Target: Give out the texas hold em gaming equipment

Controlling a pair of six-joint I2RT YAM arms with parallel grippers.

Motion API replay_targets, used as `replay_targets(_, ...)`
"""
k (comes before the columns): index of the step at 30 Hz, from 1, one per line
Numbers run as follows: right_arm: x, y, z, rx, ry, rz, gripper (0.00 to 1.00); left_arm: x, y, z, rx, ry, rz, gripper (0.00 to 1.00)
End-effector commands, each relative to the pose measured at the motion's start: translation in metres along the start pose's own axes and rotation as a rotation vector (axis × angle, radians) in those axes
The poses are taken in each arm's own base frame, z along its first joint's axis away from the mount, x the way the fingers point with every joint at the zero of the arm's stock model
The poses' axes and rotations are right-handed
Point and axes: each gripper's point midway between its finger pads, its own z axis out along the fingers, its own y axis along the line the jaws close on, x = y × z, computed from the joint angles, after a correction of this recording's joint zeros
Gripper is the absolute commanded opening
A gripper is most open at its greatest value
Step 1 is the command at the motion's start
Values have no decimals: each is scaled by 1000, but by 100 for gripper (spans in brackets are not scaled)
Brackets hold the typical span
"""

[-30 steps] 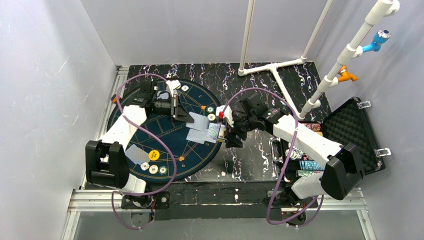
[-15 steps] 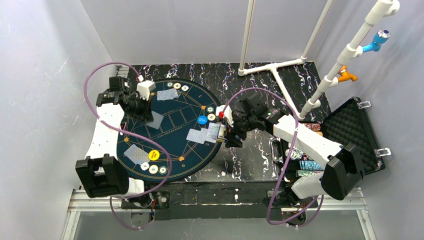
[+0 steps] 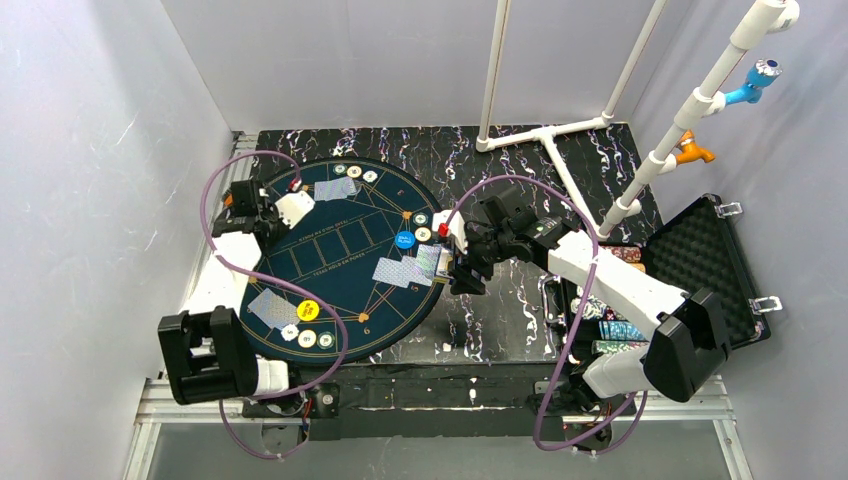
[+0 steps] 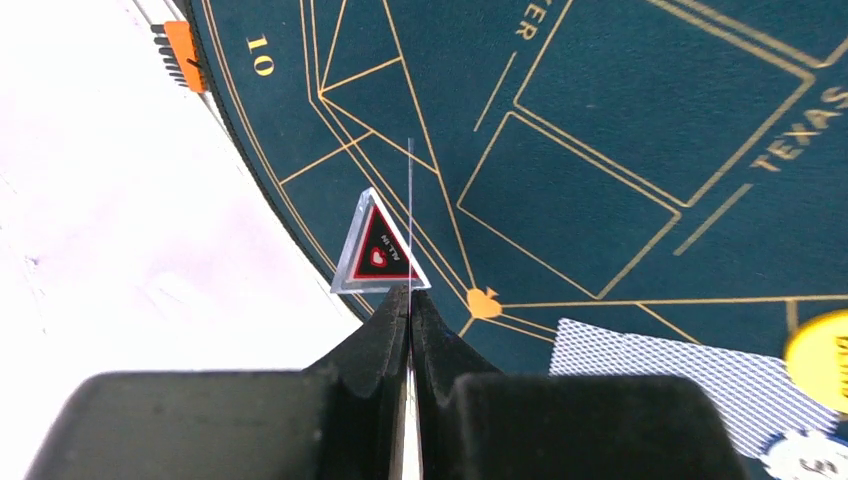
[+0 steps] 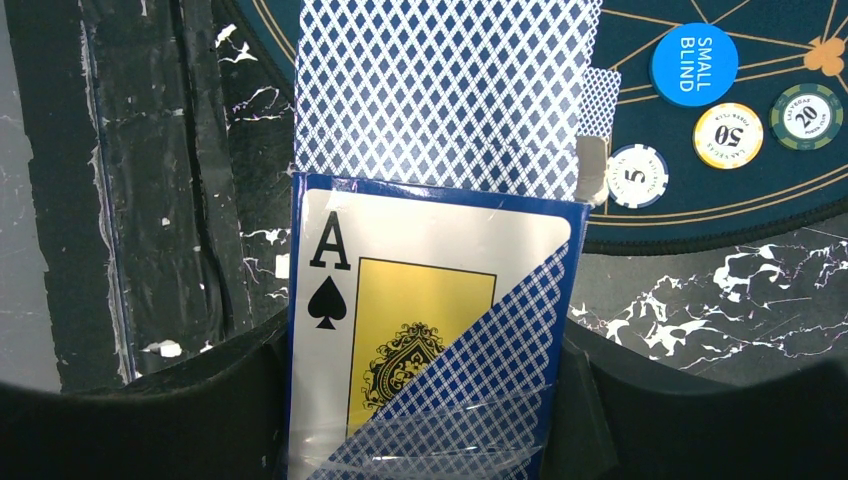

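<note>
My left gripper should keep bringing the card down there, because the mat (image 3: 281, 258) beyond the all-in marker (image 4: 380, 248) is clear. It should let go once the card's edge touches the mat.
My left gripper (image 3: 287, 213) (image 4: 410, 296) is shut on one playing card (image 4: 410, 200), seen edge-on, over the left rim of the mat. My right gripper (image 3: 452, 262) (image 5: 430, 400) is shut on the card deck (image 5: 440, 150) in its ace-of-spades box, at the mat's right rim. Cards lie on the mat at the top (image 3: 335, 190), lower left (image 3: 270, 308) (image 4: 680, 375) and right (image 3: 395, 270). A yellow button (image 3: 308, 310) and three chips (image 3: 308, 338) lie by the lower-left card. A blue small-blind button (image 3: 405, 240) (image 5: 693, 63) and chips (image 5: 728, 135) lie beside the deck.
The round dark-blue mat (image 3: 340, 290) covers the left of the table. A clear triangular all-in marker (image 4: 380, 250) stands at its left rim, just ahead of my left fingers. The open black case (image 3: 705, 265) with chip rows (image 3: 620, 330) is at the right. A white pipe frame (image 3: 560, 135) stands behind.
My left gripper has carried a card from the mat's middle out to its left rim. The blue button is now uncovered. The right arm has not moved.
</note>
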Motion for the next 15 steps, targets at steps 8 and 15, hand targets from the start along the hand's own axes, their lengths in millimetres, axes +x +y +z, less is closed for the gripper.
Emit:
replay_targets(8, -23, 0, -10, 19, -71, -50, 1, 4, 4, 52, -95, -46, 227, 0)
replay_targets(15, -22, 1, -8, 12, -69, -47, 1, 25, -32, 72, 4, -21, 253, 0)
